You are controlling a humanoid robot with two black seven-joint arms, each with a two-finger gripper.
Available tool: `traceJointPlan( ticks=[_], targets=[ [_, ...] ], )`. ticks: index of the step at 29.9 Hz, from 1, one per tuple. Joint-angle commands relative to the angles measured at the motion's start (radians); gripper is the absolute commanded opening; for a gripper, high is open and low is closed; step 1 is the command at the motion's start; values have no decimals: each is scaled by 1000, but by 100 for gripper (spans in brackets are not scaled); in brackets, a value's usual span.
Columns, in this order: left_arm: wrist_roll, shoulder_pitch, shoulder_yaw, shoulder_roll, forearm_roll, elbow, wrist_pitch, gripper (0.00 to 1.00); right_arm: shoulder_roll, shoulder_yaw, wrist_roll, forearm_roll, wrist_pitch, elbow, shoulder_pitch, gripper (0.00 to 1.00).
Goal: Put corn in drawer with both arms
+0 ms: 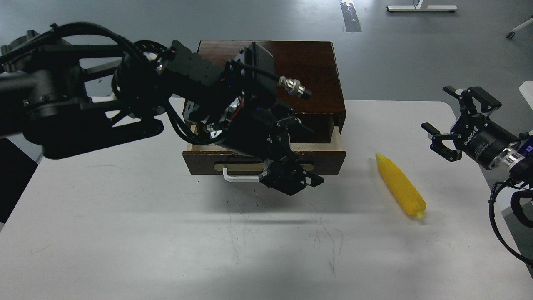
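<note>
I expect the corn [401, 185] to fit lying crosswise when I lower it in, because the drawer's opening [315, 146] is wide but short from front to back.
The corn [400, 185] lies on the white table, right of the dark brown box [291, 66]. The drawer [333, 157] is pulled out a little, showing a strip of pale wood inside. Its white bar handle [239, 178] shows at the left; the rest is behind my left gripper. My left gripper [291, 152] hangs over the middle of the drawer front with its fingers spread, holding nothing. My right gripper [437, 114] is open and empty, above the table's right side, a hand's width right of the corn.
The left arm's bulk [83, 104] covers the box's left part and the table's far left. Grey floor lies beyond the table's far edge [395, 101]. The near half of the table [250, 258] is bare white with faint scratches.
</note>
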State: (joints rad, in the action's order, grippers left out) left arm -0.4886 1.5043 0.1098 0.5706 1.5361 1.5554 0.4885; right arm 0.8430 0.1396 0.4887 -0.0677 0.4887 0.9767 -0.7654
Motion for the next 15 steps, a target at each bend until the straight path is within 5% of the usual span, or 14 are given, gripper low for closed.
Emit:
traceJointPlan(
  ticks=[1, 8, 15],
  targets=[
    [0, -29, 21, 90, -270, -32, 0, 98, 7, 0, 0, 0, 0, 0, 0, 100],
    [0, -220, 36, 218, -900, -135, 0, 98, 14, -5, 0, 9, 0, -1, 0, 100],
    [0, -416, 77, 262, -1221, -236, -56, 98, 28, -14, 0, 20, 0, 0, 1, 100]
  ],
)
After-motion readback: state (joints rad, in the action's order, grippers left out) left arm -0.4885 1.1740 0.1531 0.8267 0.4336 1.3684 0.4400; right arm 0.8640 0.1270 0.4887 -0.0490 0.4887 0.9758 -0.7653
